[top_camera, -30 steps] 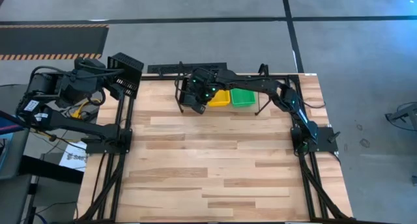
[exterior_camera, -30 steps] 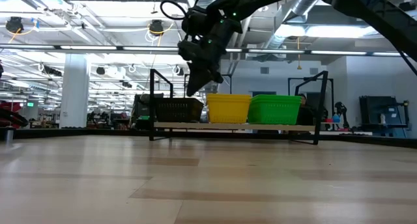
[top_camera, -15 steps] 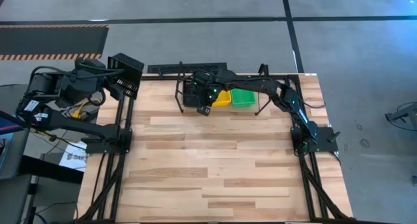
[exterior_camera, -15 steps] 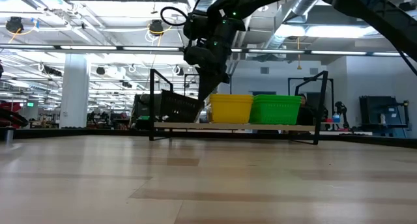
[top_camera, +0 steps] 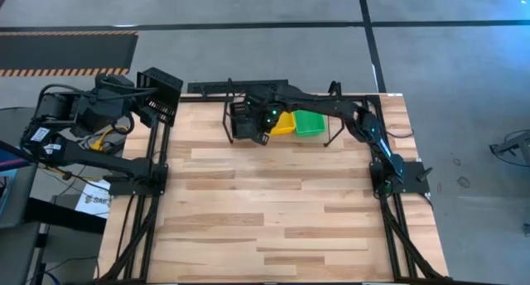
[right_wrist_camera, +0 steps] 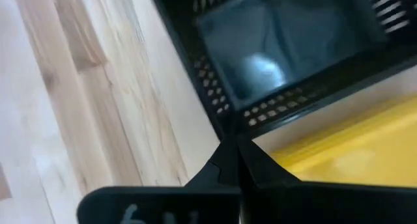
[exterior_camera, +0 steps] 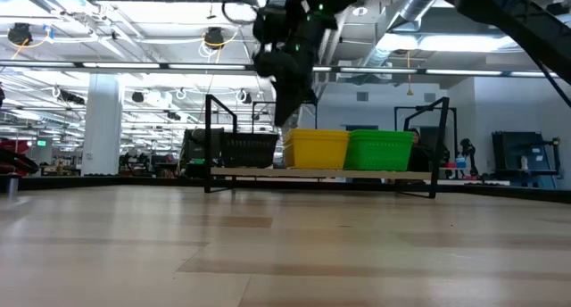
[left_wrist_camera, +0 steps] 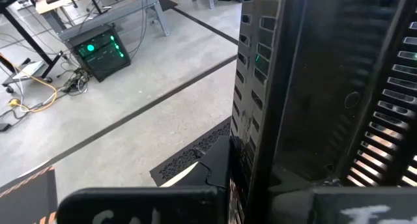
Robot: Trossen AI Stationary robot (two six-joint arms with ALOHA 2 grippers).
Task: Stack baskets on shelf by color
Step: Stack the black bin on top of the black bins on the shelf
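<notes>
My right gripper should lift, reach inside [right_wrist_camera: 280, 48] the black basket and push that basket toward the yellow basket, because the black basket sits by the shelf's leg [top_camera: 227, 126] and my right gripper is outside its corner.
The light-wood shelf [exterior_camera: 321, 172] stands at the table's far edge. On it, left to right, sit a black basket [exterior_camera: 250, 151], a yellow basket [exterior_camera: 315, 149] and a green basket [exterior_camera: 379, 150], each on its bottom. My right gripper [exterior_camera: 287, 121] is shut and points steeply down, just above the black basket's end next to the yellow one [right_wrist_camera: 352, 152]; the low view shows a gap under it. Beyond the table's far left corner my left gripper [left_wrist_camera: 260, 191] is shut on another black basket [top_camera: 161, 90]. My left gripper pinches a perforated side wall [left_wrist_camera: 251, 120] of the black basket between its two fingers. The basket stands on edge in the hold, lifted clear, out past the table's far left corner.
The shelf's black wire legs [top_camera: 228, 123] stand on the wooden tabletop [top_camera: 273, 210], whose whole near part is bare wood. Black frame rails [top_camera: 153, 177] run along both side edges of the table.
My right gripper has shifted a little toward the yellow basket, then risen and tipped. Half a second ago the black basket on the shelf stood tilted, its left end raised, with the gripper at its right end. It has since dropped back level on the shelf.
</notes>
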